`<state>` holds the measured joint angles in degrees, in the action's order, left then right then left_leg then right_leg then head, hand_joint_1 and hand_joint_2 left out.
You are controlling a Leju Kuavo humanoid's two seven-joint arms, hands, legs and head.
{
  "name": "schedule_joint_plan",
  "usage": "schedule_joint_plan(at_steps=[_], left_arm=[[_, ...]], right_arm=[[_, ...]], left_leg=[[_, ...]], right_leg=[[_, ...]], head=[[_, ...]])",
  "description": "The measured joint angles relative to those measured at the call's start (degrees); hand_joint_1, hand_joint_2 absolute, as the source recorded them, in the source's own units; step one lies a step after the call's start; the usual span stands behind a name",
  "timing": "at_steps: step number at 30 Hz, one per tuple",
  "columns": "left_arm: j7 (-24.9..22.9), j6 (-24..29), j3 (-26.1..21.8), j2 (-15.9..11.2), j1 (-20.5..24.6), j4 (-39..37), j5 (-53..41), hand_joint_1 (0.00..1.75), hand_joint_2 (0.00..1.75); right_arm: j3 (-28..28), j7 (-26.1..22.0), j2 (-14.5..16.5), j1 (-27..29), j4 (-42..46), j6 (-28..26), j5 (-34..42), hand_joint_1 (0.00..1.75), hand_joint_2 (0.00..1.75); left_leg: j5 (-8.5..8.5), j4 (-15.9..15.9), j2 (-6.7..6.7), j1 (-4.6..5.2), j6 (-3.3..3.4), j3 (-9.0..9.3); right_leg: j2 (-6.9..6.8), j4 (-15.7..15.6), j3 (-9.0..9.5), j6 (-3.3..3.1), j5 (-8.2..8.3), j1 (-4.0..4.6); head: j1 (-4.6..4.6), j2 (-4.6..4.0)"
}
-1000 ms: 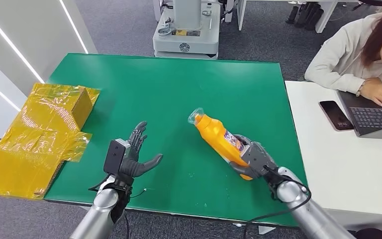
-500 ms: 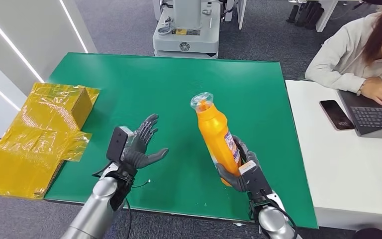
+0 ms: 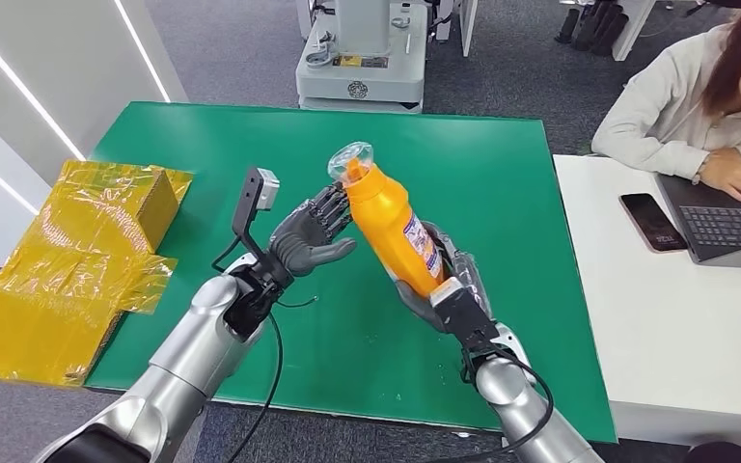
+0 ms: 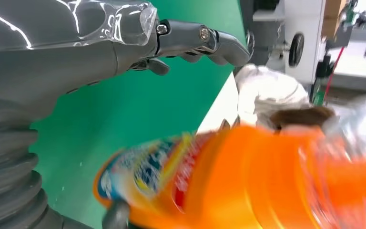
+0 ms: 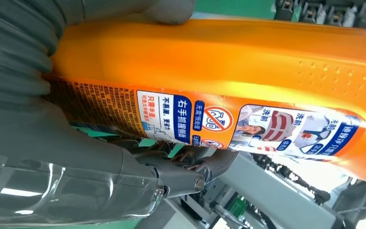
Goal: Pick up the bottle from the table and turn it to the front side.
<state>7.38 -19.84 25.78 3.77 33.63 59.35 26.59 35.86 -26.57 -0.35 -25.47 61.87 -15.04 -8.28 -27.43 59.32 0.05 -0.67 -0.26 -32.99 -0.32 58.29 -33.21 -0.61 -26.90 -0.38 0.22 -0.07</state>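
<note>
The clear cap (image 3: 350, 158) is seated around the orange neck (image 3: 361, 177), so it should stay in place when the robot carries the bottle and lays it on its side.
My right hand (image 3: 441, 287) grips the lower body of the orange bottle (image 3: 389, 222) and holds it above the green table (image 3: 203, 164). The bottle stands nearly upright, leaning left, with its clear-wrapped cap (image 3: 350, 159) on top. Its label (image 3: 416, 241) faces right. My left hand (image 3: 312, 236) is raised beside the bottle's upper part with its fingers spread, fingertips right at the bottle; contact cannot be told. In the left wrist view the blurred bottle (image 4: 248, 181) lies before the spread fingers (image 4: 205, 40). In the right wrist view the thumb (image 5: 167, 9) and fingers (image 5: 190, 176) clasp the labelled bottle (image 5: 219, 62).
A cardboard box wrapped in yellow film (image 3: 87, 251) lies at the table's left edge. A person sits at a white table (image 3: 656, 318) on the right, with a phone (image 3: 651, 222) and a laptop (image 3: 724, 227). A white machine base (image 3: 362, 58) stands behind the green table.
My right hand has lifted the bottle off the table, stood it up and carried it left and higher. My left hand has risen and moved right, up to the bottle.
</note>
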Motion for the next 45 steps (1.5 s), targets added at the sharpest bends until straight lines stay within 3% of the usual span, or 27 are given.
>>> schedule_joint_plan(at_steps=[9,15,18,22,28,34,45], left_arm=[[-2.5,-1.9,3.2,-0.6,0.7,-0.3,8.5,0.0,1.75],[-1.6,1.1,4.6,-0.9,1.4,-0.3,8.7,0.0,1.75],[1.4,4.2,5.2,-0.7,1.8,-0.3,7.2,0.0,1.75],[8.1,10.9,5.5,1.0,2.3,-0.3,4.6,0.0,1.75],[12.4,17.6,5.8,4.0,3.2,-0.3,1.1,0.0,1.75],[13.0,18.2,5.8,6.1,3.6,-0.3,1.4,0.0,1.75],[11.7,16.9,6.5,7.5,3.7,-1.2,2.5,0.0,1.75]], right_arm=[[2.8,1.3,0.4,-3.9,-7.3,-1.0,-3.6,1.75,1.75],[3.3,0.0,0.6,-4.6,-9.9,-1.0,-1.9,1.75,1.75],[3.3,-0.3,0.9,-4.9,-10.7,-1.6,-0.9,1.75,1.75],[3.1,-1.7,1.9,-5.3,-11.5,-2.8,2.1,1.75,1.75],[1.9,-3.1,3.2,-4.9,-11.5,-4.0,4.3,1.75,1.75],[1.4,-3.6,4.3,-4.6,-11.4,-4.2,4.3,1.75,1.75],[1.4,-3.5,5.8,-5.1,-12.7,-4.1,3.4,1.75,1.75]], left_leg=[[0.0,0.0,0.0,-0.01,0.0,-0.03],[0.0,0.0,-0.01,-0.01,0.0,-0.05],[0.0,0.0,0.0,0.0,0.0,-0.05],[0.0,0.0,-0.01,0.0,0.0,-0.06],[0.0,0.0,-0.01,0.0,0.0,-0.09],[0.0,0.0,0.0,0.0,0.0,-0.1],[0.0,0.0,0.0,-0.01,0.0,-0.11]], right_leg=[[-0.01,0.0,-0.04,0.0,0.0,0.0],[-0.01,0.0,-0.05,0.0,0.0,0.0],[0.0,0.0,-0.06,0.0,0.0,0.0],[-0.01,0.0,-0.07,0.0,0.0,0.0],[-0.01,0.0,-0.1,0.0,0.0,0.0],[0.0,0.0,-0.11,0.0,0.0,0.0],[0.0,0.0,-0.13,0.0,0.0,0.0]], head=[[0.0,-0.01],[0.01,-0.02],[0.01,-0.01],[0.0,-0.01],[0.01,-0.01],[0.0,-0.01],[0.01,-0.01]])
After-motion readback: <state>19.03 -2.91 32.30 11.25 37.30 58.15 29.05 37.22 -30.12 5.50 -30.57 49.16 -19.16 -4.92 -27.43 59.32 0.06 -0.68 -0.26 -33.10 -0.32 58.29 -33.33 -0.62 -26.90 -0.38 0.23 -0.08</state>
